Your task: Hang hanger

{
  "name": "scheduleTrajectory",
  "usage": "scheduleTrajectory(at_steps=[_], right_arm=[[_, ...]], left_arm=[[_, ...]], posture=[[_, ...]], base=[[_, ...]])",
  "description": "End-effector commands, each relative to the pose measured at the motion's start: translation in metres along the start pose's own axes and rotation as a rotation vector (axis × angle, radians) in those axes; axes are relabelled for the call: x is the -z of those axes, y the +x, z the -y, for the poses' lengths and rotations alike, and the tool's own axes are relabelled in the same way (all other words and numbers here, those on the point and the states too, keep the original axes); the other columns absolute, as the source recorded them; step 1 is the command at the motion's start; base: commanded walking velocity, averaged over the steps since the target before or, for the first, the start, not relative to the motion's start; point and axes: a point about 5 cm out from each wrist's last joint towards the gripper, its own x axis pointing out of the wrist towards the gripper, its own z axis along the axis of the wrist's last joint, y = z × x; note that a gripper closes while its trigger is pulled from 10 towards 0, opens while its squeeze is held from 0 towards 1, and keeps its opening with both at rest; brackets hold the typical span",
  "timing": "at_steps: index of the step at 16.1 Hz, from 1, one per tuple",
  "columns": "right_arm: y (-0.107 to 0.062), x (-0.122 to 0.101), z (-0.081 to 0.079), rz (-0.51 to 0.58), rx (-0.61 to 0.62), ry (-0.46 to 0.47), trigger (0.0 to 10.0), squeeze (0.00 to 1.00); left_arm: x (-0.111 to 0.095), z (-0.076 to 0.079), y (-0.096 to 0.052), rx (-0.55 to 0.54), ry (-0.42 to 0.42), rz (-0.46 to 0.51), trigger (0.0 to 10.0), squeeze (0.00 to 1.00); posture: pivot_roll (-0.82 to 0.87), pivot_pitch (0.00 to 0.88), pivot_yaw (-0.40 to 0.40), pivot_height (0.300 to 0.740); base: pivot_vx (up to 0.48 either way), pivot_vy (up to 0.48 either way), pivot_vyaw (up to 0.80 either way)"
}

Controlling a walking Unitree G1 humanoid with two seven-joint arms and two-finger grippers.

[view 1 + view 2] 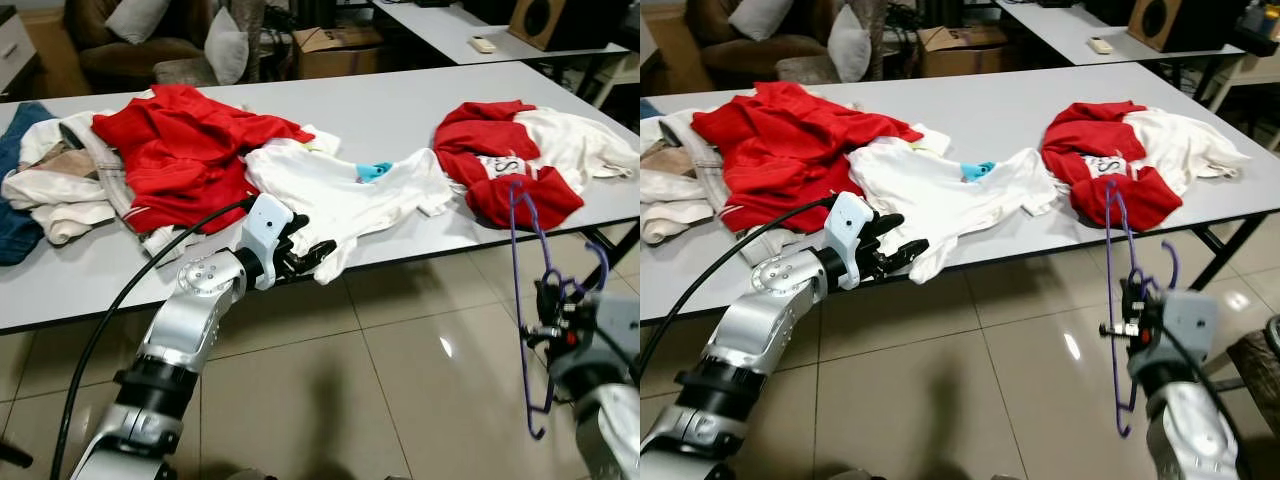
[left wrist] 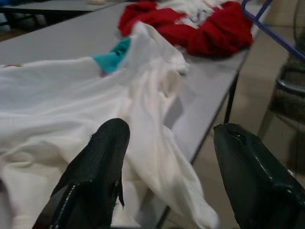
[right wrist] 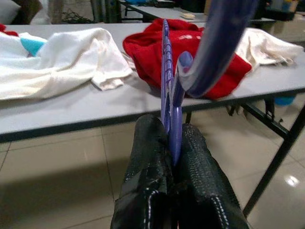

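Note:
A teal patch (image 1: 374, 171) shows at the white T-shirt's folded edge (image 1: 325, 200), so the robot should expect a bigger print hidden underneath when it lifts the T-shirt's collar.
A purple plastic hanger (image 1: 528, 300) stands on edge at the right, below the table's front edge, with my right gripper (image 1: 551, 300) shut on it; the right wrist view shows the hanger (image 3: 167, 95) pinched between both black fingers (image 3: 147, 162). A white T-shirt (image 1: 340, 190) with a teal print lies spread on the white table (image 1: 400, 110). My left gripper (image 1: 305, 250) is open at the table's front edge, its fingers (image 2: 102, 162) at the shirt's hanging hem (image 2: 167, 157).
A red garment (image 1: 190, 150) and a heap of light clothes lie at the table's left, a red and white shirt (image 1: 510, 160) at its right. Black table legs (image 1: 600, 270) stand near the right arm. Tiled floor lies in front; sofa and boxes behind.

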Motion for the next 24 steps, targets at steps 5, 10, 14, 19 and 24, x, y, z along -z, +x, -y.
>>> scheduleTrajectory(at_steps=[5, 10, 14, 19, 24], right_arm=[[-0.009, 0.018, -0.015, -0.064, -0.048, -0.041, 10.0, 0.0], [0.006, 0.0, -0.016, -0.012, -0.09, -0.076, 10.0, 0.0], [0.012, -0.006, -0.026, 0.002, -0.122, -0.092, 10.0, 0.0], [0.014, -0.009, -0.03, 0.013, -0.13, -0.089, 10.0, 0.0], [0.017, -0.013, -0.031, 0.028, -0.13, -0.091, 10.0, 0.0]], left_arm=[[0.021, 0.001, -0.008, -0.042, 0.097, -0.208, 10.0, 0.0], [0.035, -0.002, -0.015, -0.101, 0.081, -0.301, 0.6, 0.0], [0.039, -0.001, -0.013, -0.114, 0.082, -0.323, 0.0, 0.0], [0.047, 0.006, -0.011, -0.098, 0.059, -0.365, 0.0, 0.0], [0.056, -0.001, -0.012, -0.165, 0.044, -0.435, 0.0, 0.0]], posture=[[-0.23, 0.0, 0.019, 0.74], [-0.22, 0.0, 0.022, 0.74], [-0.22, 0.0, 0.023, 0.74], [-0.21, 0.004, 0.028, 0.74], [-0.21, 0.001, 0.033, 0.74]], base=[[0.0, 0.0, 0.0], [0.0, 0.0, 0.0], [0.0, 0.0, 0.0], [0.0, 0.0, 0.0], [0.0, 0.0, 0.0]])
